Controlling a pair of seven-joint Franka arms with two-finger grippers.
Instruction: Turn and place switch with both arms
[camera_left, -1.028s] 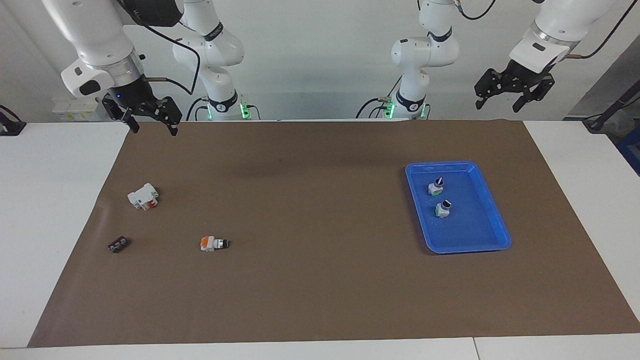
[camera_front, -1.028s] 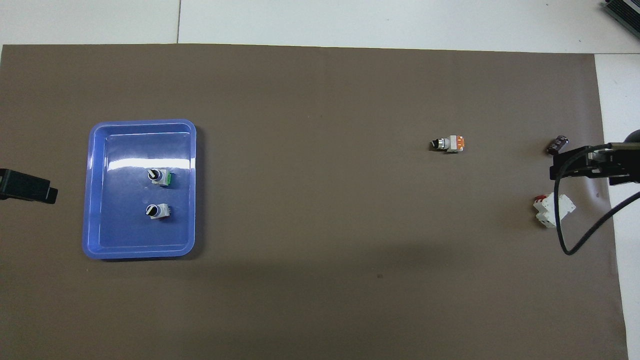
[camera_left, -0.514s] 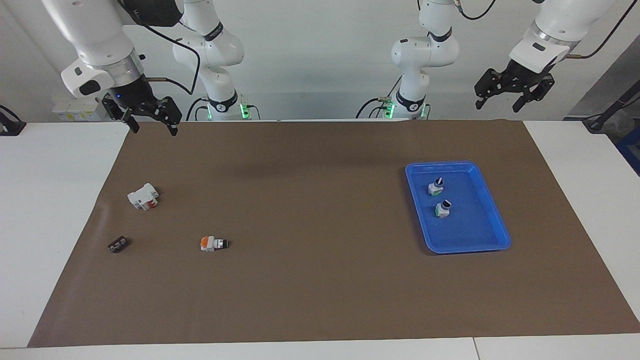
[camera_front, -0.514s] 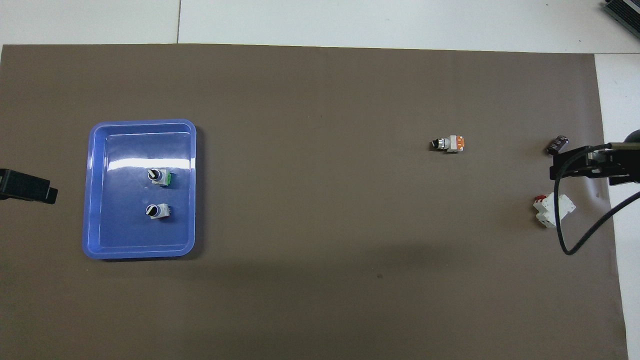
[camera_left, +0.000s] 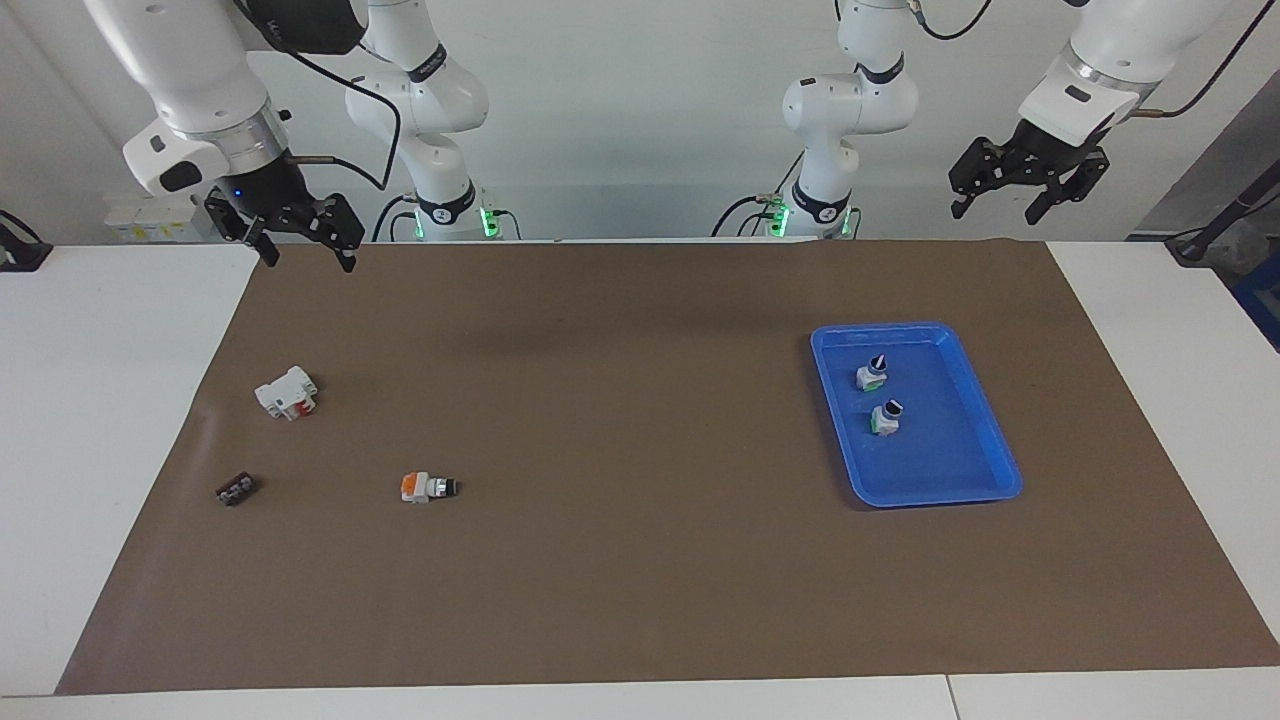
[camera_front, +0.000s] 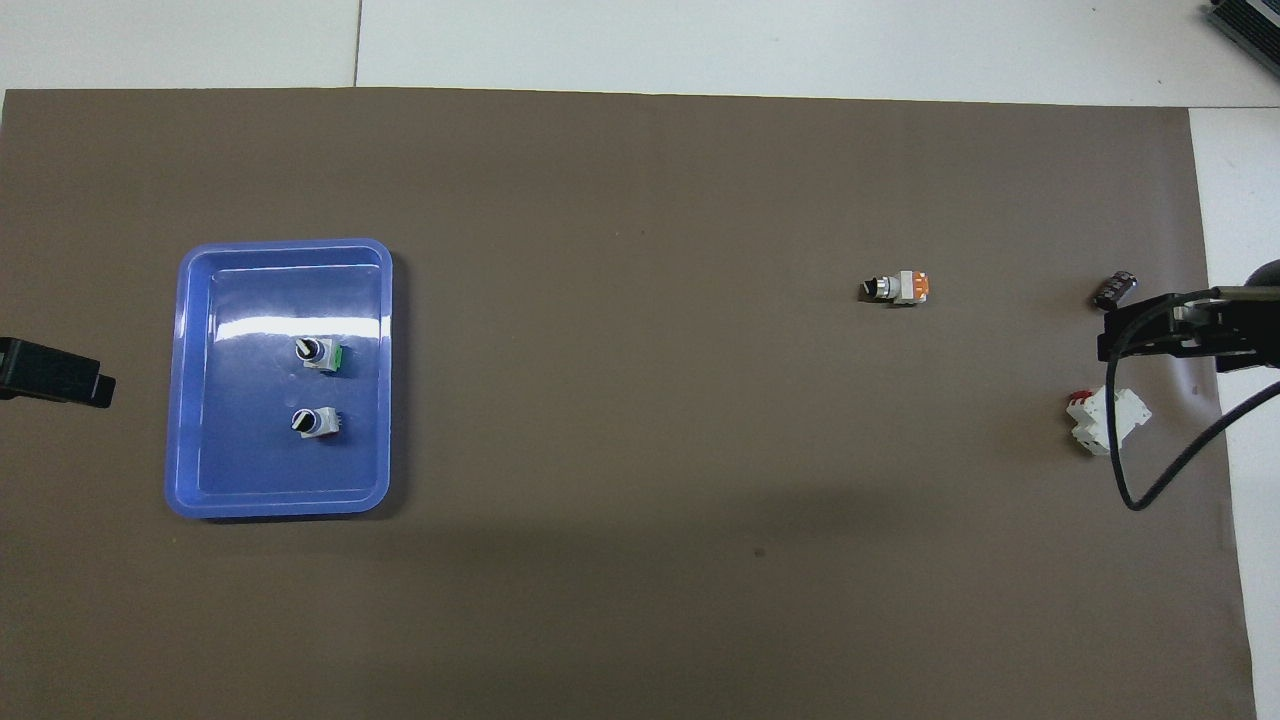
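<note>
The black knob (camera_front: 871, 289) is set in a round silver collar (camera_front: 887, 288), so the knob should turn while the switch's body stays still when the robot twists the knob.
A switch (camera_left: 428, 487) lies on its side on the brown mat toward the right arm's end, orange face outward and black knob pointing toward the left arm's end; it also shows in the overhead view (camera_front: 897, 287). My right gripper (camera_left: 307, 260) hangs open and empty over the middle of the mat's end on the right arm's side, well apart from the switch. My left gripper (camera_left: 995, 214) hangs open and empty high over the left arm's end of the table. Two more switches (camera_left: 871, 374) (camera_left: 886, 417) stand upright in a blue tray (camera_left: 985, 470).
A larger white block with a red part (camera_left: 287, 393) lies on the mat under the right gripper's side. A tiny flat dark piece (camera_left: 236, 489) lies farther from the robots, near the mat's edge. A black cable (camera_front: 1150, 480) hangs from the right arm.
The left gripper has not moved. The right gripper and all objects on the mat stay where they were.
</note>
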